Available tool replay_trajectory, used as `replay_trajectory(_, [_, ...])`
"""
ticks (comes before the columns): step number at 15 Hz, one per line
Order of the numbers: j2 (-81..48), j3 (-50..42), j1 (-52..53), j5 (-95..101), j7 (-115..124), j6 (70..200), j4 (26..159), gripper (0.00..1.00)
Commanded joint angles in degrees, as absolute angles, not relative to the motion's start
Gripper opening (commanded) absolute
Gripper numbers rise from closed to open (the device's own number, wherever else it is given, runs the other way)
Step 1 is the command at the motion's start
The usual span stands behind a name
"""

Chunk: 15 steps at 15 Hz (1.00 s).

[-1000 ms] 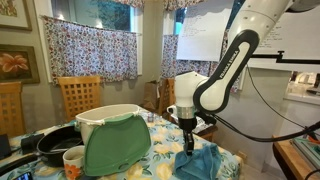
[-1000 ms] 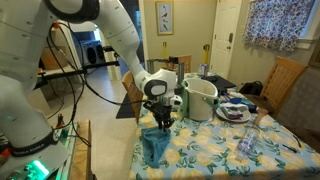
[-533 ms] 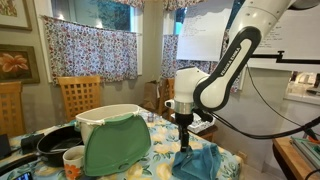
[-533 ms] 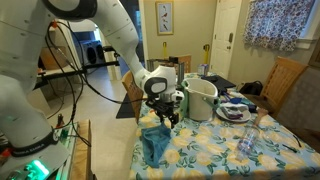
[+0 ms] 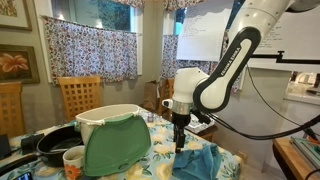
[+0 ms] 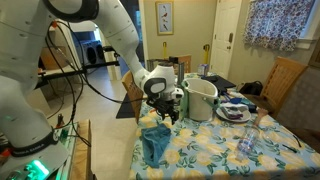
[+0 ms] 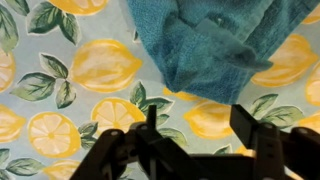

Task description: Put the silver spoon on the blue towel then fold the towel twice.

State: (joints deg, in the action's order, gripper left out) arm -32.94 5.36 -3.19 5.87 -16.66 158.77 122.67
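The tablecloth (image 7: 193, 122) is below my gripper's fingers, which are past the blue towel's edge. I should move over the towel's folded end (image 7: 207, 72) and pinch the towel there instead.
The blue towel (image 5: 205, 162) lies bunched and folded over on the lemon-print tablecloth, near the table's edge in both exterior views (image 6: 155, 146). In the wrist view it fills the top of the picture (image 7: 220, 45) with a thick folded edge. My gripper (image 5: 180, 122) hangs above the towel's edge, apart from it, and also shows in an exterior view (image 6: 166, 118). In the wrist view the gripper (image 7: 198, 125) is open and empty over bare tablecloth. No silver spoon shows in any view.
A white pot (image 6: 200, 98) stands behind the gripper, with a mint-green plastic lid standing open against it. A black pan (image 5: 55, 143) and a cup sit beside it. Plates (image 6: 232, 110) lie farther along the table. Wooden chairs stand around the table.
My gripper has risen from the towel and shifted slightly toward the pot. The towel has stayed folded on the table.
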Motion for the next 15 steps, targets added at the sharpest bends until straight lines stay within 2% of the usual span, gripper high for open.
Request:
replay_trajectory(1, [-33.76, 7.26, -4.63, 5.36, -19.26, 156.45, 121.71, 0.94])
replay_trajectory(3, [-33.48, 6.47, -3.84, 6.06, -18.88, 154.26, 121.85, 1.00])
replay_trajectory(10, [-34.03, 6.35, -2.81, 5.81, -19.06, 145.35, 120.46, 1.00])
replay_trajectory(12, [-34.69, 6.48, -2.84, 5.32, -19.09, 144.19, 119.38, 0.74])
replay_trajectory(15, [-35.97, 6.59, -2.64, 5.20, -19.18, 142.80, 117.52, 0.50])
